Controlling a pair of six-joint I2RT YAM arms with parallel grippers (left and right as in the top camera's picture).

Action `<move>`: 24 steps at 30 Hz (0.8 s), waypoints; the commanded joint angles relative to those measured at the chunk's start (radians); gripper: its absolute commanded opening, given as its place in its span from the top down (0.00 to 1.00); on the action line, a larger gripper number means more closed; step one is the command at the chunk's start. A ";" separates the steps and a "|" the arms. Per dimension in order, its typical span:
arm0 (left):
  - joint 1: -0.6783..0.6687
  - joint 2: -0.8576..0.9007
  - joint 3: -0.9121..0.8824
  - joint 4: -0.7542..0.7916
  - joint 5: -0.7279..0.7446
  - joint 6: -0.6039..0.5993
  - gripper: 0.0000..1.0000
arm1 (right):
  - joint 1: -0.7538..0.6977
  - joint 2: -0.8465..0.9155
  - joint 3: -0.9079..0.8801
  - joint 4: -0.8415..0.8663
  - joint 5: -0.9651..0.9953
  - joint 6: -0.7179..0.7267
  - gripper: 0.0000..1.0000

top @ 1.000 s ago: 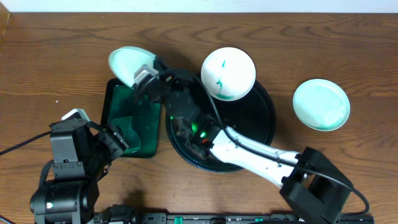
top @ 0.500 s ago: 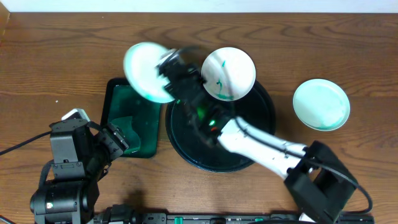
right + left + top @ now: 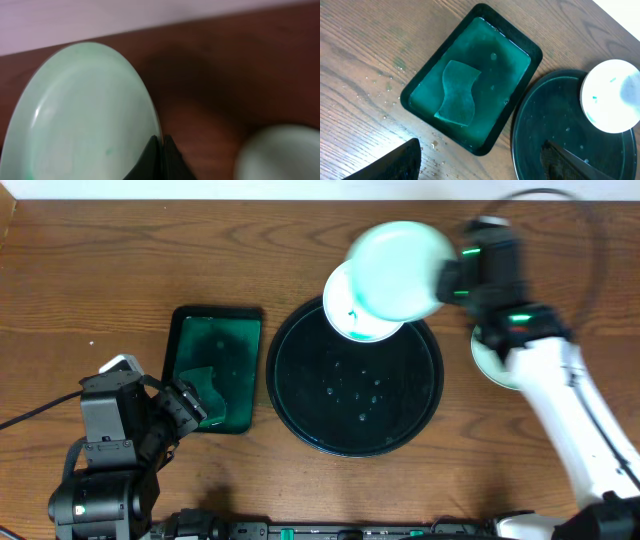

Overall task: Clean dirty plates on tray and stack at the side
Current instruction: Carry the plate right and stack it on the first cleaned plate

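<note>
The wiped mint plate (image 3: pixel 400 270) is raised clear of the white plate, so the robot's right gripper should keep going to the mint plate at the side (image 3: pixel 492 366) and let go there.
My right gripper (image 3: pixel 446 282) is shut on the rim of a wiped pale mint plate (image 3: pixel 396 270) and holds it in the air above the tray's far edge. It fills the left half of the right wrist view (image 3: pixel 80 115), pinched by the fingers (image 3: pixel 161 147). A white plate with teal streaks (image 3: pixel 345 315) sits on the far rim of the black tray (image 3: pixel 300 370), partly hidden under the held plate; it also shows in the left wrist view (image 3: pixel 610 97). A third mint plate (image 3: pixel 490 355) lies on the table at right, mostly hidden by my right arm. My left gripper (image 3: pixel 480 160) is open and empty, raised at front left.
A dark-green rectangular tray (image 3: pixel 215 370) with a sponge (image 3: pixel 456 92) lies left of the black tray. Water drops dot the wood near it (image 3: pixel 380 80). The black tray's floor holds a few droplets.
My right arm has swung from the green tray on the left across to the right, carrying the mint plate over the black tray's far edge. The left arm has not moved.
</note>
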 commanded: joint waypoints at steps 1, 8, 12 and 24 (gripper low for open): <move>0.003 0.000 0.011 0.001 -0.002 0.003 0.23 | -0.200 0.001 0.003 -0.131 -0.058 0.050 0.99; 0.003 0.000 0.011 0.001 -0.002 0.003 0.23 | -0.505 0.095 0.000 -0.312 -0.072 0.048 0.99; 0.003 0.000 0.011 0.001 -0.002 0.003 0.23 | -0.622 0.187 0.000 -0.324 -0.176 0.004 0.99; 0.003 0.000 0.011 0.001 -0.002 0.003 0.23 | -0.415 0.084 0.002 -0.173 -0.531 -0.172 0.59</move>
